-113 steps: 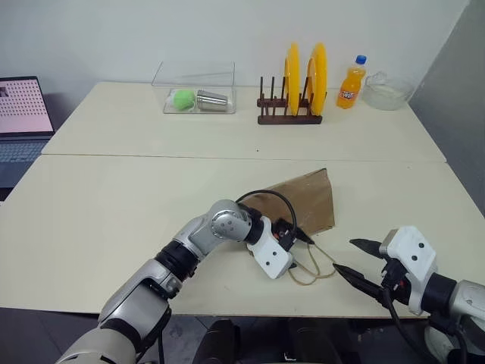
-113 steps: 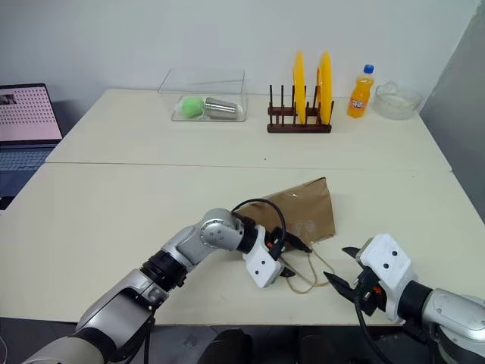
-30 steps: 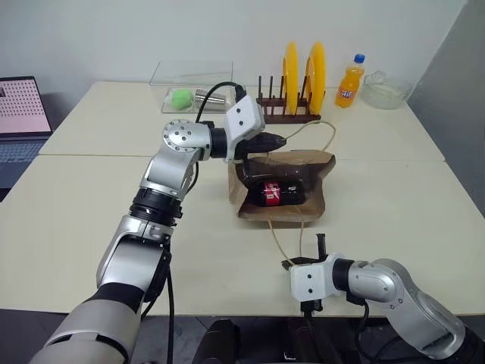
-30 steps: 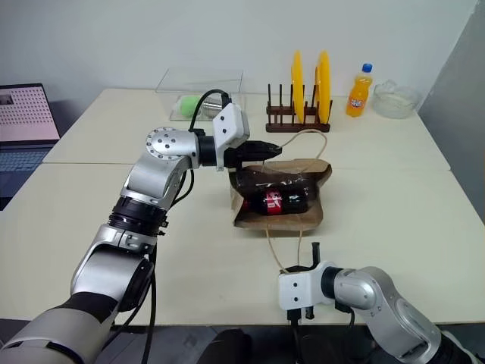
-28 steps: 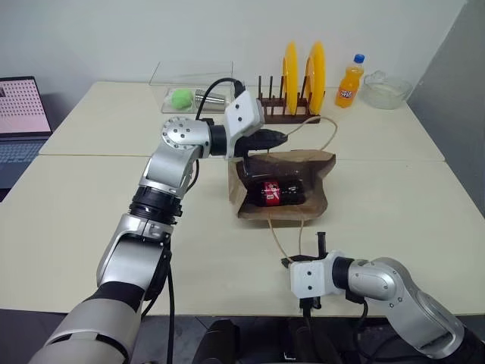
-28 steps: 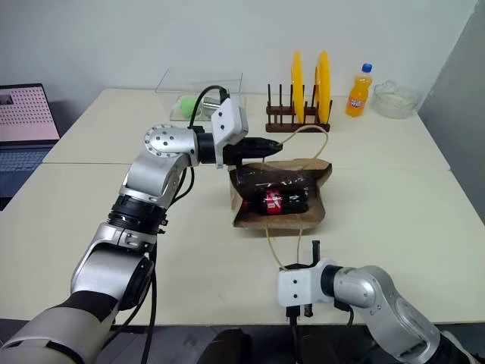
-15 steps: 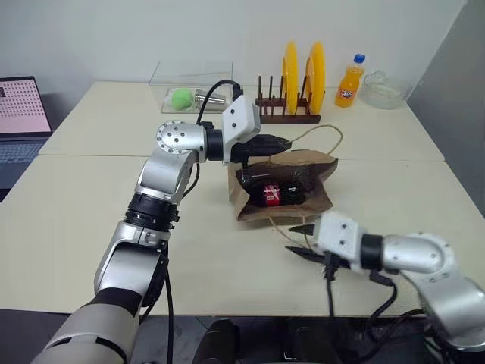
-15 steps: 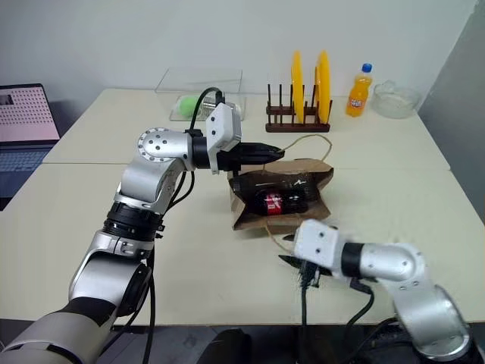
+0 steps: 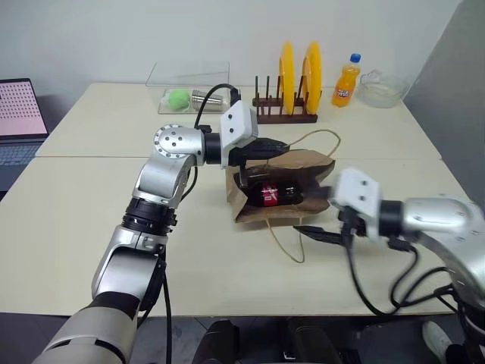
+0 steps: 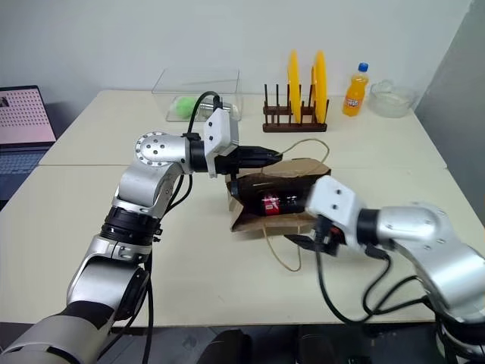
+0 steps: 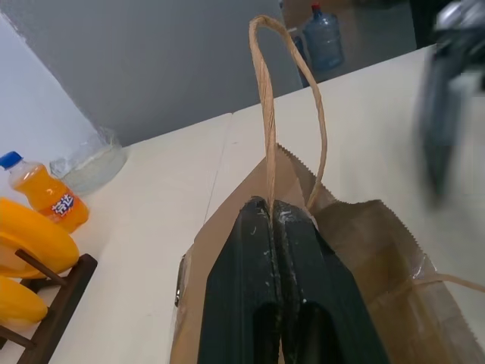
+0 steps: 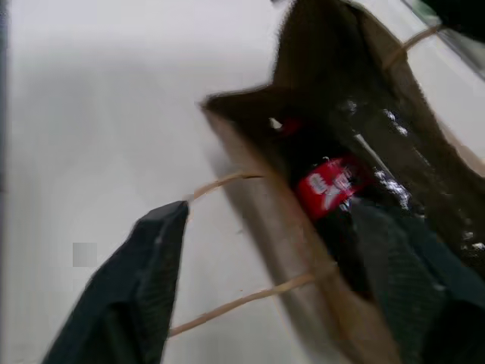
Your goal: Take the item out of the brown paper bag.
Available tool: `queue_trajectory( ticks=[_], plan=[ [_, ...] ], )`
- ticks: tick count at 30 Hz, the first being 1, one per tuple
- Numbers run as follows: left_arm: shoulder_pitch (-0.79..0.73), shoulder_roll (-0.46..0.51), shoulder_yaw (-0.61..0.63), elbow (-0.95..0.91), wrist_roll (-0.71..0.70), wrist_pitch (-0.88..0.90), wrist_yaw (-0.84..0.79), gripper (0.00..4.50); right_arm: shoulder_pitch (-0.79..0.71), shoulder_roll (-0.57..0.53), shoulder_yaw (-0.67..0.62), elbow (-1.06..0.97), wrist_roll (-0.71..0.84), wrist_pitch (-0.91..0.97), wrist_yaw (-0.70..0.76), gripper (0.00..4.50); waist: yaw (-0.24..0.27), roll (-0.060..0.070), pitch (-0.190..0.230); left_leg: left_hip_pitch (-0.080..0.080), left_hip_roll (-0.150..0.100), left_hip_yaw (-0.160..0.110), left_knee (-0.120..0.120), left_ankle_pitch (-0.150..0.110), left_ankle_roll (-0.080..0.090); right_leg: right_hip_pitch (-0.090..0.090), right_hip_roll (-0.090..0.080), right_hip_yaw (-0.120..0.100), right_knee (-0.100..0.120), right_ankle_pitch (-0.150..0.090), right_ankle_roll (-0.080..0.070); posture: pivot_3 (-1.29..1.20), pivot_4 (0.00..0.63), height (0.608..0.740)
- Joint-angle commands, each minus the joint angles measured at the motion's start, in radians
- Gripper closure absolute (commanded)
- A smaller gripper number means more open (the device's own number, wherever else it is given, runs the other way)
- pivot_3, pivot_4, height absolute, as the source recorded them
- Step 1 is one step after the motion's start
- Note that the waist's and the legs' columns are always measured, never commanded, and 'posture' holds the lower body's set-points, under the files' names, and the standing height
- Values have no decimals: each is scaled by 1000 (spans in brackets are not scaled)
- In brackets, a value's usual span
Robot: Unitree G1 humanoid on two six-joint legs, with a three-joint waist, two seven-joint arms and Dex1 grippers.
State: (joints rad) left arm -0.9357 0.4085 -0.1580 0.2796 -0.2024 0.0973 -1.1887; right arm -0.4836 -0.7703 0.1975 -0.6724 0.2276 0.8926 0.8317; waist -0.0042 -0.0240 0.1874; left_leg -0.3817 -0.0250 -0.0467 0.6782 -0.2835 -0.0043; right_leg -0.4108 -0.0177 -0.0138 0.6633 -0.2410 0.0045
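The brown paper bag's opening [image 9: 309,182] is wide open along the dark bottle [image 9: 273,194], so I expect the dark bottle to come loose and leave the bag behind when the robot lifts.
The brown paper bag [image 9: 303,164] stands at the table's middle, its mouth turned upward. Inside it rests the item [image 9: 270,195], a small dark bottle with a red label, also seen in the right wrist view [image 12: 326,186]. My left gripper [image 9: 277,144] is shut on the bag's upper cord handle [image 11: 265,91] and holds the top side up. Just before the mouth, my right gripper [image 9: 314,212] stands open, one finger [image 12: 129,296] beside the bag's lower edge and the other at the opening. The lower handle [image 9: 286,244] lies loose on the table.
At the back of the table stand a wooden rack with yellow plates [image 9: 295,83], an orange soda bottle [image 9: 345,80], a glass bowl [image 9: 383,87] and a clear box [image 9: 189,91] with a green ball and metal cup. A laptop [image 9: 15,121] sits far left.
My right gripper has risen from the table's front edge to the bag's mouth and opened a little wider. The left gripper has stayed almost still, shut on the upper handle.
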Motion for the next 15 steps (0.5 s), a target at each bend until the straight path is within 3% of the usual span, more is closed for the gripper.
queue_trajectory(
  ticks=[1, 7, 15],
  plan=[
    [-17, 4, 24, -33, -21, -7, 11, 4500, -77, 17, 125, 134, -167, -159, -81, 36, 0, 0, 0, 0, 0, 0, 0, 0, 0, -1, 0, 0, 0, 0, 0, 0, 150, 740],
    [-16, 6, 28, -41, -22, -4, 14, 4500, -239, 137, 247, 363, -302, -234, -119, 36, -3, 0, 0, -2, 0, 1, 0, 1, -3, -3, 0, 1, 1, 3, -5, 0, 150, 740],
    [-14, 4, 28, -45, -22, -7, 19, 4500, -289, 144, 337, 472, -399, -291, -40, 36, 1, 0, 0, -3, -1, 1, 0, 0, -1, -4, -1, 1, 1, 3, -6, 0, 150, 740]
  ],
)
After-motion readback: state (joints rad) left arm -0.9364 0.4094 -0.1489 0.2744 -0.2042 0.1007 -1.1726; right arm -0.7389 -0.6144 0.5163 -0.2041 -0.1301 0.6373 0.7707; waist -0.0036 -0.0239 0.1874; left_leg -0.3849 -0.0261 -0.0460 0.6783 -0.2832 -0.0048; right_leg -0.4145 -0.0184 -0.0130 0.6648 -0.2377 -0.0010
